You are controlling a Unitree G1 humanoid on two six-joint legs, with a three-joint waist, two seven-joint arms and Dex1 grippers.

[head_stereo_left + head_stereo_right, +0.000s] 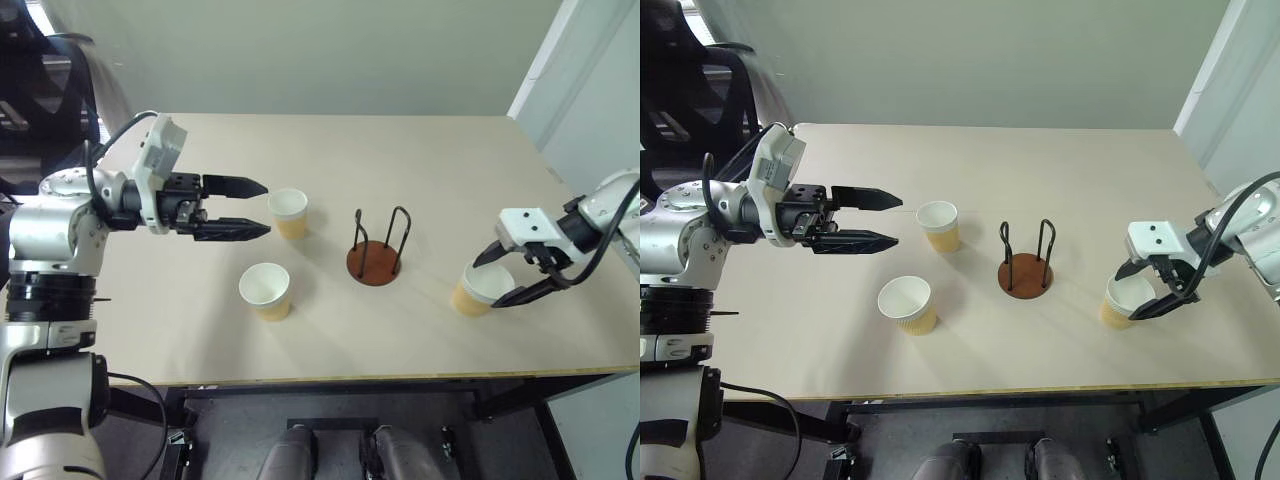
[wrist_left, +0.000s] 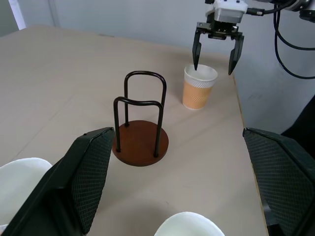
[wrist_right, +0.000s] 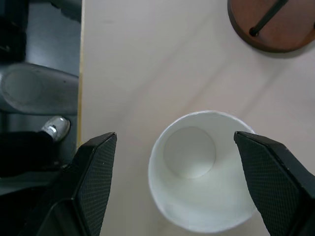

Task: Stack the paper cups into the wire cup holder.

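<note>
The gap between the wire loops extends to the brown disc. I expect the cup under my right gripper to settle there upright when I lower it.
Three paper cups stand upright on the table. One cup is just beyond the fingertips of my left gripper, which is held level and open, pointing at the cup with nothing in it. A second cup sits nearer the front edge. The wire cup holder stands empty in the middle, a brown disc with black wire loops. The third cup is to its right. My right gripper hangs over it pointing down and open, a finger on either side of the rim.
The beige table ends close behind the right cup at its front edge and right edge. A black chair stands off the back left corner. A pale wall panel rises on the right.
</note>
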